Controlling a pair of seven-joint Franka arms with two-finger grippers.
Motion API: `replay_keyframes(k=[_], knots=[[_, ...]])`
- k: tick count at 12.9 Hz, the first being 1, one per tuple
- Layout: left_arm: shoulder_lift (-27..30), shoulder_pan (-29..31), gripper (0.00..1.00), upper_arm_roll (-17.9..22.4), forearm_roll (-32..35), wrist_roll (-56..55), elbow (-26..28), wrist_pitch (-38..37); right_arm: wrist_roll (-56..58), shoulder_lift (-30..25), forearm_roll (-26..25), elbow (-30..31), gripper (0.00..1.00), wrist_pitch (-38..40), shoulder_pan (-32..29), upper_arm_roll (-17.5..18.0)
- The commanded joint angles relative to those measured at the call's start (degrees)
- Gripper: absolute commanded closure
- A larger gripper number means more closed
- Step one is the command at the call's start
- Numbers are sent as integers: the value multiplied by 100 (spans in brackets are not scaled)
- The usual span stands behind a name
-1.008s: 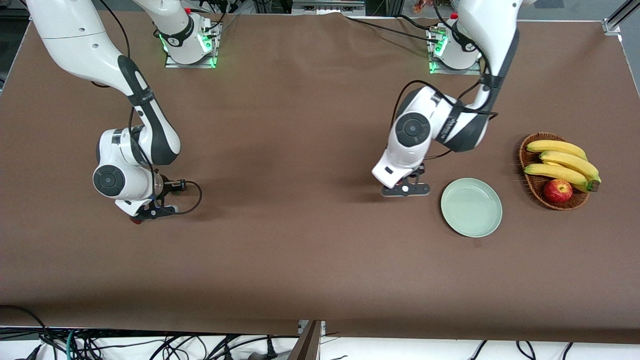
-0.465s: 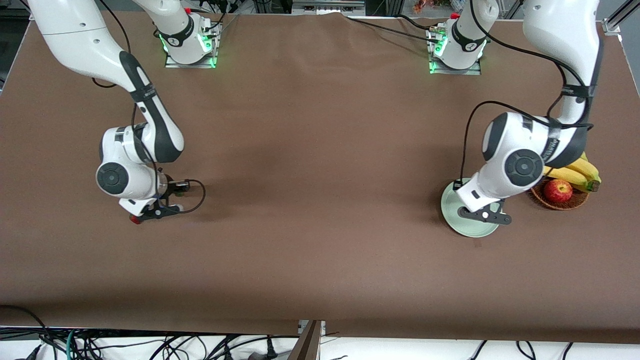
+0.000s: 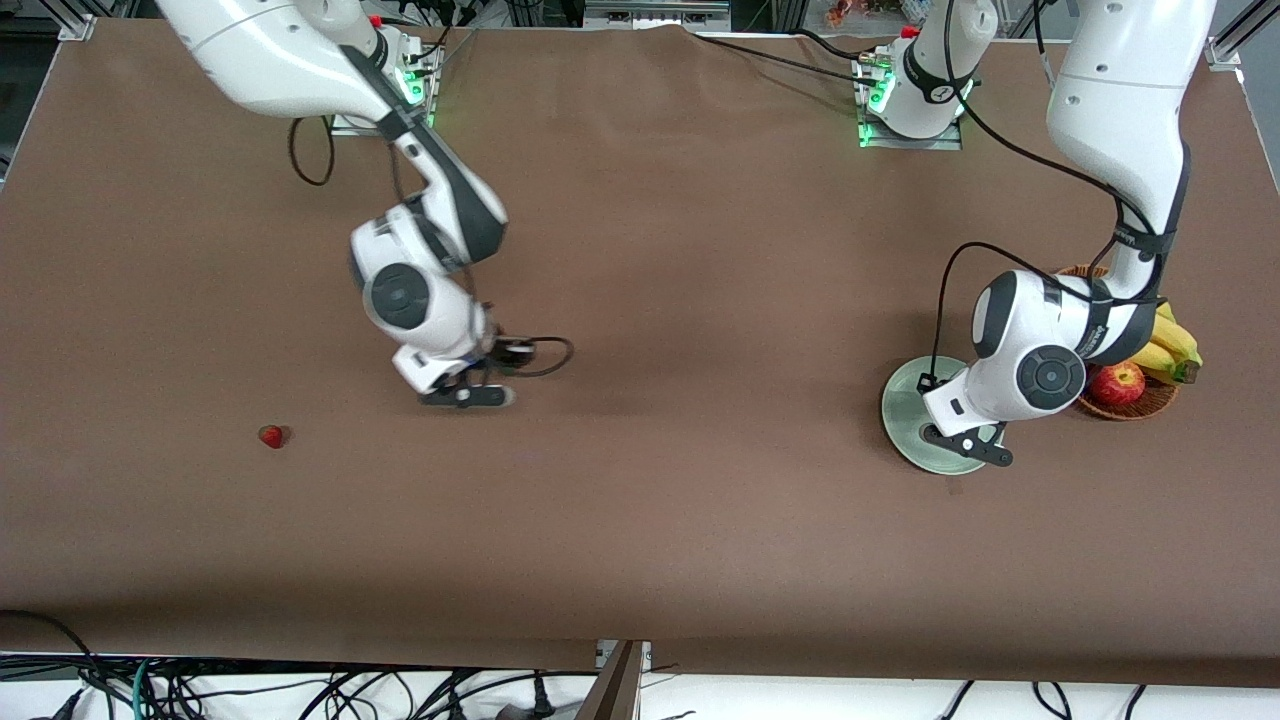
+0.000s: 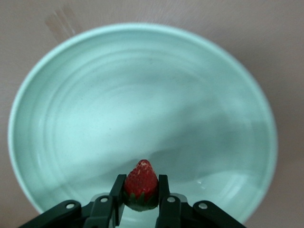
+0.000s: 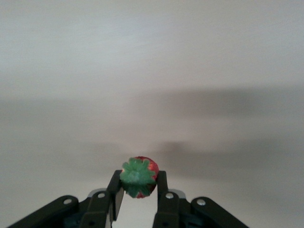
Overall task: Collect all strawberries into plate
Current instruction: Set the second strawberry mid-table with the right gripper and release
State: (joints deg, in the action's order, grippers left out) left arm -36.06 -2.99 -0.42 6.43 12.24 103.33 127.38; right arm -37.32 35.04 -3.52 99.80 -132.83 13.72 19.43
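Note:
My right gripper should put its strawberry down near the middle (image 3: 704, 362) so my left gripper can take it, because the pale green plate (image 3: 908, 414) is far from my right gripper.
My left gripper (image 3: 966, 446) is shut on a red strawberry (image 4: 141, 184) and holds it low over the pale green plate (image 3: 900, 405), which fills the left wrist view (image 4: 142, 104). My right gripper (image 3: 463, 394) is shut on a second strawberry (image 5: 138, 177), green cap toward the camera, above bare table near the middle. A third strawberry (image 3: 271, 436) lies on the table toward the right arm's end. Both held berries are hidden in the front view.
A brown wicker basket (image 3: 1135, 406) with bananas (image 3: 1176, 345) and a red apple (image 3: 1117, 382) stands beside the plate, toward the left arm's end. The left arm's elbow hangs over the basket.
My left gripper moved from the table's middle to over the plate. My right gripper left the lone strawberry's spot and swung toward the middle, leaving that berry on the table.

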Motion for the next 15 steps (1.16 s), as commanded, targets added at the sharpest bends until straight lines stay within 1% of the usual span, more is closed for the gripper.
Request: replay_keyframes(k=[1, 2, 3, 4, 6, 7, 8, 9, 11, 12, 14, 15], knots=[[-15, 132, 1, -108, -264, 341, -120, -21, -1474, 1001, -52, -1370, 99, -67, 884, -18], [3, 150, 0, -99, -291, 341, -146, -29, -1924, 1361, -52, -1880, 99, -94, 1131, -18], [38, 159, 0, -108, -300, 341, -155, -56, -2276, 1687, -69, -2355, 99, -294, 1438, -18], [108, 141, 0, -108, -300, 323, -155, -91, -2541, 1969, -78, -2673, 99, -644, 1667, -18], [476, 115, 0, -186, -300, 314, -155, -239, -2832, 2409, -227, -3000, 97, -1391, 2089, -158], [651, 115, 0, -231, -300, 314, -173, -319, -2903, 2594, -236, -3176, 74, -1577, 2369, -342], [801, 115, 0, -309, -318, 306, -182, -389, -2939, 2630, -245, -3230, 1, -1605, 2607, -578], [933, 123, 0, -458, -535, 262, -191, -581, -2939, 2587, -245, -3230, 0, -1579, 2662, -659], [1066, 115, 0, -591, -1124, 61, -173, -680, -2878, 2360, -219, -3230, 0, -1405, 2444, -651], [1066, 115, 0, -661, -1300, -19, -156, -680, -2808, 2123, -210, -3213, 0, -1134, 2251, -642], [1058, 115, 0, -776, -1451, -89, -85, -593, -2737, 1675, -219, -3186, 0, -213, 1934, -642], [1066, 80, 0, -802, -1504, -151, 150, -244, -2493, 1490, -228, -3169, 0, 201, 1768, -642]])
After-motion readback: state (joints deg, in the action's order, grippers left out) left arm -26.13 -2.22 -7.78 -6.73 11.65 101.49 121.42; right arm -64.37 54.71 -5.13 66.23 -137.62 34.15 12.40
